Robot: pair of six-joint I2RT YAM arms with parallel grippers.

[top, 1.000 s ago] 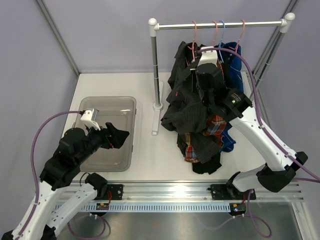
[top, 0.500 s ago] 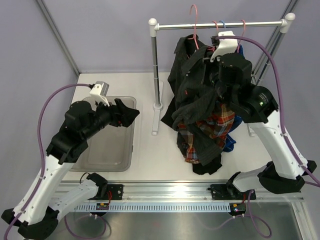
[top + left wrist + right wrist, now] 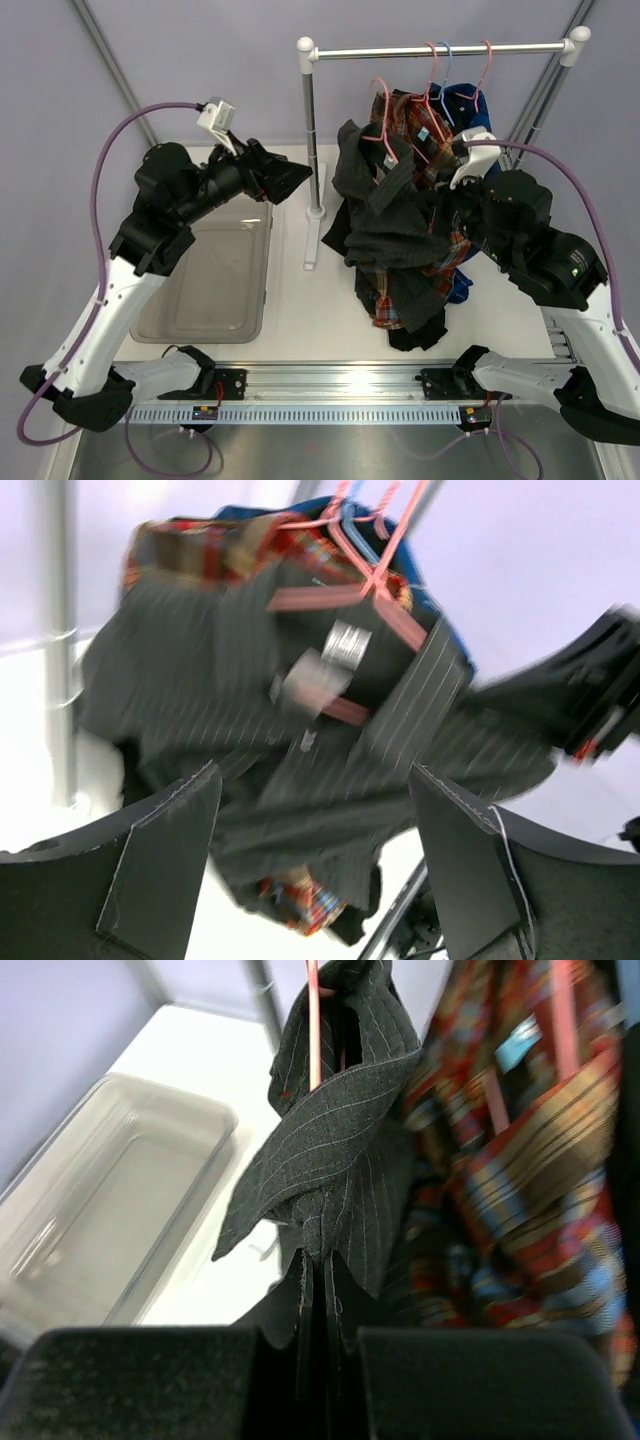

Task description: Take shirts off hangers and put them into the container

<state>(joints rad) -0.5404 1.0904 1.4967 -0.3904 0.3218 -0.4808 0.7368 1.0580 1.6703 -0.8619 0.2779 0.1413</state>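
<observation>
I should hold the top of the shirt with my left gripper while my right gripper takes a lower fold and pulls, because the pinstriped shirt hangs bunched around its pink hanger.
The dark pinstriped shirt hangs bunched in front of the rail, still on a pink hanger whose hook sits in front of the bar, off it. My right gripper is shut on a fold of this shirt, with the hanger wire rising above it. The plaid shirt and a blue shirt hang behind on hangers still hooked over the rail. My left gripper is open and in the air, facing the pinstriped shirt from the left. The container lies empty on the left.
The white-and-silver rail stand has its left post and foot between my left gripper and the shirts. The right arm's body shows to the right of the shirts. Grey walls close in the back and sides.
My right gripper lifted the pinstriped shirt's hanger off the rail, then drew it forward. My left arm rose from over the container and swung right toward the shirts.
</observation>
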